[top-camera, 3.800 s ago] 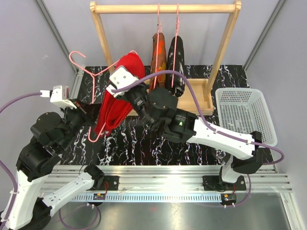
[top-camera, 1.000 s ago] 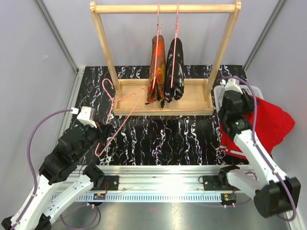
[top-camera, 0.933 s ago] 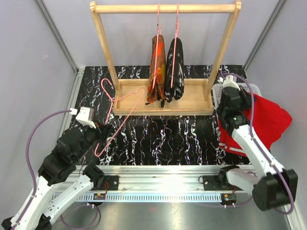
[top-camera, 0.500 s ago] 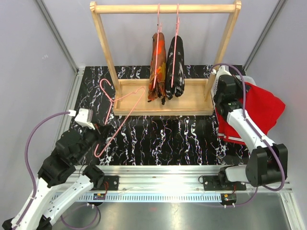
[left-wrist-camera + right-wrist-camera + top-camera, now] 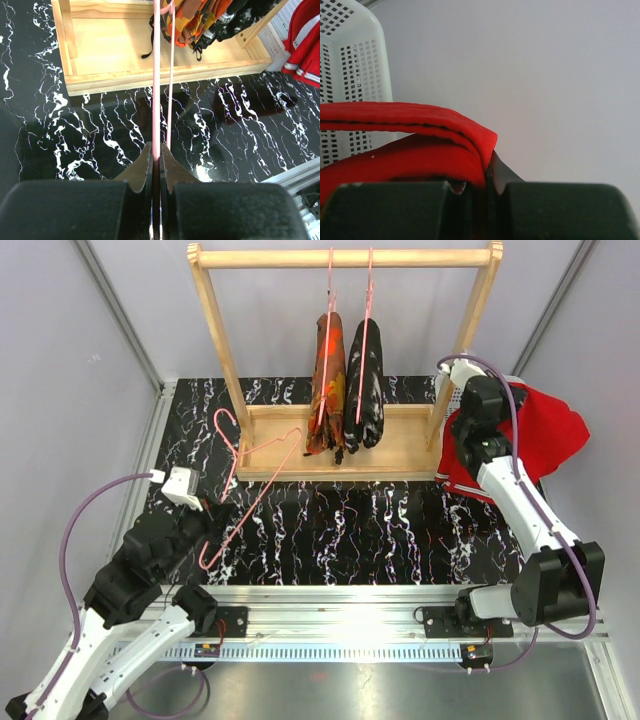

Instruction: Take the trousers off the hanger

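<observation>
Next, I move the trousers back over the white basket [image 5: 453, 404] with my right gripper before I open it, because the striped hem of the red trousers [image 5: 468, 488] hangs past the basket's front rim.
The red trousers [image 5: 535, 430] hang bunched from my right gripper [image 5: 492, 408], which is shut on a fold of them beside the rack's right post. In the right wrist view the red cloth [image 5: 410, 160] fills the jaws of the right gripper [image 5: 487, 172]. My left gripper [image 5: 212, 520] is shut on a bare pink hanger [image 5: 245, 475] that slants over the table; the wrist view shows its wire [image 5: 156, 75] pinched in the left gripper [image 5: 156, 152]. The camouflage trousers [image 5: 328, 390] and the black speckled trousers [image 5: 365, 380] hang on pink hangers from the rail.
The wooden rack [image 5: 340, 258] with its tray base [image 5: 400, 455] stands at the back middle. A white perforated basket [image 5: 350, 65] sits at the right, mostly hidden under the red cloth in the top view. Grey walls close in both sides.
My right arm has swung the red trousers rightward, from in front of the rack toward the basket by the rack's right post. The left arm and the bare hanger have moved down.
</observation>
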Motion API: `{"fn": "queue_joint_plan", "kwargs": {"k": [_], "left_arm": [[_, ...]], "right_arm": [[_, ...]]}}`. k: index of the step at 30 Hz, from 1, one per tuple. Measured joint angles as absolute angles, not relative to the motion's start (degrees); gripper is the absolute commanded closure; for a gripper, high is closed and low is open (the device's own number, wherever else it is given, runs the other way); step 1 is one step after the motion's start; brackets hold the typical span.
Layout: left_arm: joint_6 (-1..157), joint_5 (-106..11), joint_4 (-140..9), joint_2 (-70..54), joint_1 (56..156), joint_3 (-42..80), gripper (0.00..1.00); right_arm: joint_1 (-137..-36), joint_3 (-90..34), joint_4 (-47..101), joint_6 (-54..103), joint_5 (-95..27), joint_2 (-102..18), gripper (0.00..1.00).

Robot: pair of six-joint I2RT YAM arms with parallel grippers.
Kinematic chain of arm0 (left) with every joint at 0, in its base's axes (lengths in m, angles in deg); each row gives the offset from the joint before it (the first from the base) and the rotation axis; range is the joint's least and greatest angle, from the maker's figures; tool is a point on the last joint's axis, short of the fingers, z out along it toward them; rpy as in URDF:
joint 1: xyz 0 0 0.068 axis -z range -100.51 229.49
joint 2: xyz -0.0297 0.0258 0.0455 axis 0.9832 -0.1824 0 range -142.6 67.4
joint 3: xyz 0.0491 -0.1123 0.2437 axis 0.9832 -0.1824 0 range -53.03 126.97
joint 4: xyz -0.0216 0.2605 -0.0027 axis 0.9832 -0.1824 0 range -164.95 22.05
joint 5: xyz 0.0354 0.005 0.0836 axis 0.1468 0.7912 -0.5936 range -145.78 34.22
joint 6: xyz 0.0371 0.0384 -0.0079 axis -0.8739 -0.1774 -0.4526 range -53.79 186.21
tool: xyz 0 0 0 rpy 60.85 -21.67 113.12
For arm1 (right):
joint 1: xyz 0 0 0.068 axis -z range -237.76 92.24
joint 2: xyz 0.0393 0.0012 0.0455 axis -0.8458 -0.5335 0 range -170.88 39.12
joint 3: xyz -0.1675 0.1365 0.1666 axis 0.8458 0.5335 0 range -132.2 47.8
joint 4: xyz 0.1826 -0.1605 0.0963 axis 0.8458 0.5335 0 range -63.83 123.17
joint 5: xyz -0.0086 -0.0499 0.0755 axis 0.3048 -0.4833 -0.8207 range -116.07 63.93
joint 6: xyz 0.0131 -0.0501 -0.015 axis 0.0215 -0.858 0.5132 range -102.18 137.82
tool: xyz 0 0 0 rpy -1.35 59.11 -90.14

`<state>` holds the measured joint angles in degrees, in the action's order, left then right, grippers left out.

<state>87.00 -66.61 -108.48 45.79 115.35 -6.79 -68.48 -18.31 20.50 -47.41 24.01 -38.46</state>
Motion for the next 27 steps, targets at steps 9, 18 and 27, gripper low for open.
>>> {"fn": "queue_joint_plan", "kwargs": {"k": [9,18,27], "left_arm": [[87.0,-66.7,-108.5,45.9,115.3,-6.8,1.00],[87.0,-66.7,-108.6,45.9,115.3,-6.8,1.00],[87.0,-66.7,-108.8,46.9,115.3,-6.8,1.00]], "right_arm": [[-68.5,-20.4,21.8,-50.6,24.2,-32.3,1.00],[-67.5,-29.0,16.7,-56.6,23.9,-33.8,1.00],[-61.0,-31.0,7.9,-63.6,17.7,-43.7,1.00]]}}
